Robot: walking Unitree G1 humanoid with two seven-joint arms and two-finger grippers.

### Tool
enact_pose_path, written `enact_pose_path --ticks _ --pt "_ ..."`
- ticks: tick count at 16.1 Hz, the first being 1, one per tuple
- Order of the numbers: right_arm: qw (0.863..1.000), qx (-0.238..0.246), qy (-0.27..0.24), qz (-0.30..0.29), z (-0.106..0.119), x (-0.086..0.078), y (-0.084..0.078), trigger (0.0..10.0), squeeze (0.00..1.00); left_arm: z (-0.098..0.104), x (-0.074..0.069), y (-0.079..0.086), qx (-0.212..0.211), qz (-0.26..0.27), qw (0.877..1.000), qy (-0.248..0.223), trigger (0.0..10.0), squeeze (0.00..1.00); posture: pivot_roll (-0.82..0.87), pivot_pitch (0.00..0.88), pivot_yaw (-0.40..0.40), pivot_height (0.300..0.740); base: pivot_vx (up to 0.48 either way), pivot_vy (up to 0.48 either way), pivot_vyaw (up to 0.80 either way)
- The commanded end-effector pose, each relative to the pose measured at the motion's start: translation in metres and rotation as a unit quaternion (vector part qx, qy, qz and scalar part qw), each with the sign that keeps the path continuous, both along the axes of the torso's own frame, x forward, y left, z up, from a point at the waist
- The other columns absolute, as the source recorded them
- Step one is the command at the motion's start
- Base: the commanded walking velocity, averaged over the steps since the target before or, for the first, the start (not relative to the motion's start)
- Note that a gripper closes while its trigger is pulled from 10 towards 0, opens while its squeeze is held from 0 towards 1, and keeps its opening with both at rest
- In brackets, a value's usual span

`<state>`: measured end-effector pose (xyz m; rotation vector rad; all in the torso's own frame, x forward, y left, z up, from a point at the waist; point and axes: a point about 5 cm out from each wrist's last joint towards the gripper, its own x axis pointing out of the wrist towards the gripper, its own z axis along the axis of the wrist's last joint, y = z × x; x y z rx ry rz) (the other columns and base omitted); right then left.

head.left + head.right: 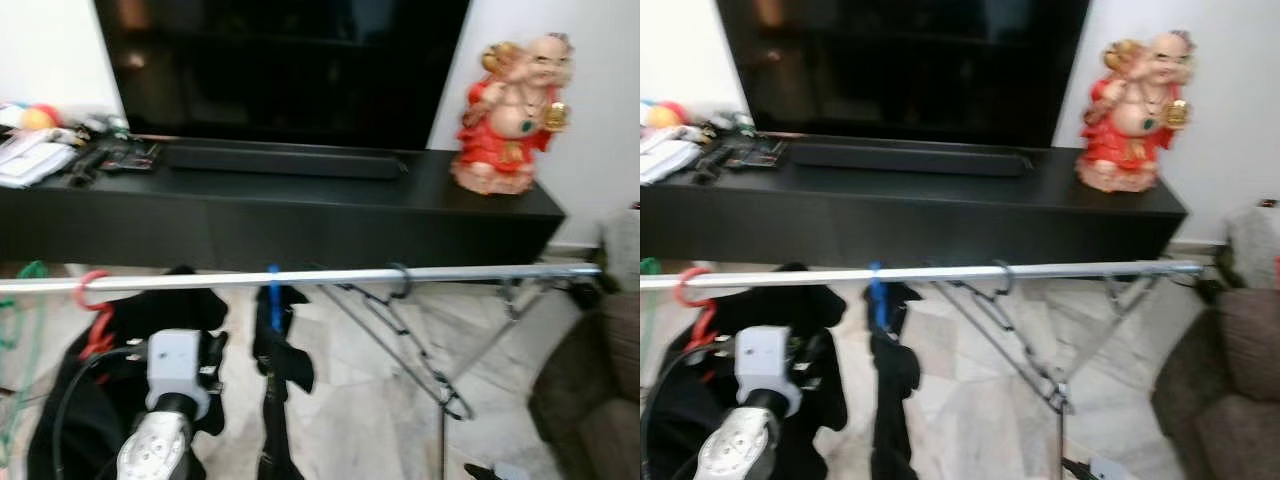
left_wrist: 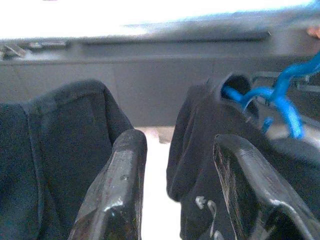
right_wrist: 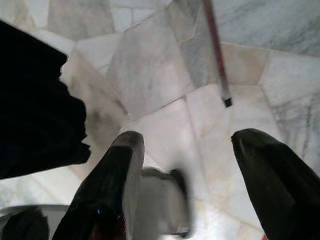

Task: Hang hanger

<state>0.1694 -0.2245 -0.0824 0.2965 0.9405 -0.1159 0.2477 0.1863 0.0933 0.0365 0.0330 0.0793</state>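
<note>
The blue hanger is inside the collar (image 2: 233, 92), so I expect the dark garment (image 1: 284, 366) to come with it, hanging limp, when I lift the hanger off the rail.
A silver rail (image 1: 330, 275) runs across in front of me. On it hang a red hanger (image 1: 92, 292) with a black garment (image 1: 60, 400), a blue hanger (image 1: 273, 298) with a dark garment (image 1: 280, 365), and a bare black hanger (image 1: 400, 300). My left arm (image 1: 172, 372) is raised below the rail between the two garments. The left gripper (image 2: 177, 145) is open and holds nothing, with the blue hanger (image 2: 280, 95) just beside it. Low over the marble floor (image 3: 165, 55), my right gripper (image 3: 190, 140) stands open and holds nothing.
Behind the rail is a black TV console (image 1: 300, 215) with a dark TV (image 1: 280, 60), a red figurine (image 1: 505, 110) and clutter (image 1: 40, 150). The rack's crossed legs (image 1: 445, 390) stand at the right, near a brown sofa (image 1: 600, 400). A green hanger (image 1: 20, 300) is at far left.
</note>
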Motion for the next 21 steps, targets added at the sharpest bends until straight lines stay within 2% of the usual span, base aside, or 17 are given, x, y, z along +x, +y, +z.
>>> enact_pose_path --ticks 1,3,6,10,12,14,15,17,18,19,21 --pt "1.0 -0.006 -0.003 -0.009 0.002 0.001 -0.006 10.0 0.0 0.002 -0.001 0.001 0.005 0.012 1.0 -0.008 10.0 0.0 -0.02 0.032 -0.019 0.74 0.0 0.0 0.0" --pt "1.0 -0.005 -0.003 -0.008 0.002 0.001 -0.006 10.0 0.0 0.009 -0.003 0.006 0.016 0.035 0.999 -0.032 10.0 0.0 -0.02 0.034 -0.02 0.74 0.0 0.0 0.0" --pt "1.0 -0.004 -0.004 -0.008 0.002 0.001 -0.006 10.0 0.0 0.015 -0.005 0.007 0.024 0.041 0.998 -0.049 10.0 0.0 -0.02 0.037 -0.019 0.74 0.0 0.0 0.0" --pt "1.0 -0.004 -0.004 -0.008 0.002 0.002 -0.005 10.0 0.0 0.016 -0.005 0.005 0.023 0.035 0.998 -0.049 10.0 0.0 -0.02 0.037 -0.021 0.74 0.0 0.0 0.0" --pt "1.0 -0.004 -0.004 -0.008 0.002 0.002 -0.005 10.0 0.0 0.014 -0.006 -0.002 0.033 0.004 0.999 -0.031 10.0 0.0 -0.01 0.042 -0.021 0.74 0.0 0.0 0.0" --pt "1.0 -0.003 -0.004 -0.008 0.002 0.002 -0.005 10.0 0.0 0.0 -0.004 -0.009 0.062 -0.031 0.997 0.038 10.0 0.0 -0.01 0.046 -0.022 0.74 0.0 0.0 0.0" --pt "1.0 -0.002 -0.005 -0.008 0.002 0.002 -0.004 10.0 0.0 -0.003 0.004 -0.007 0.064 -0.011 0.994 0.082 10.0 0.0 -0.02 0.048 -0.023 0.74 0.0 0.0 0.0" --pt "1.0 -0.001 -0.006 -0.009 0.002 0.003 -0.004 10.0 0.0 0.012 0.02 -0.012 0.031 -0.011 0.998 0.062 10.0 0.0 -0.01 0.049 -0.025 0.74 0.0 0.0 0.0" --pt "1.0 -0.001 -0.006 -0.009 0.002 0.003 -0.004 10.0 0.0 0.023 0.035 -0.018 0.015 -0.016 0.998 0.051 10.0 0.0 -0.01 0.05 -0.027 0.74 0.0 0.0 0.0" --pt "1.0 0.0 -0.006 -0.009 0.002 0.003 -0.004 10.0 0.0 0.025 0.039 -0.019 0.011 -0.015 0.999 0.051 10.0 0.0 -0.01 0.051 -0.027 0.74 0.0 0.0 0.0" --pt "1.0 0.003 -0.009 -0.011 0.002 0.004 -0.003 10.0 0.0 0.042 0.056 -0.026 -0.005 -0.028 0.998 0.049 10.0 0.0 -0.03 0.052 -0.025 0.74 0.0 0.0 0.0"
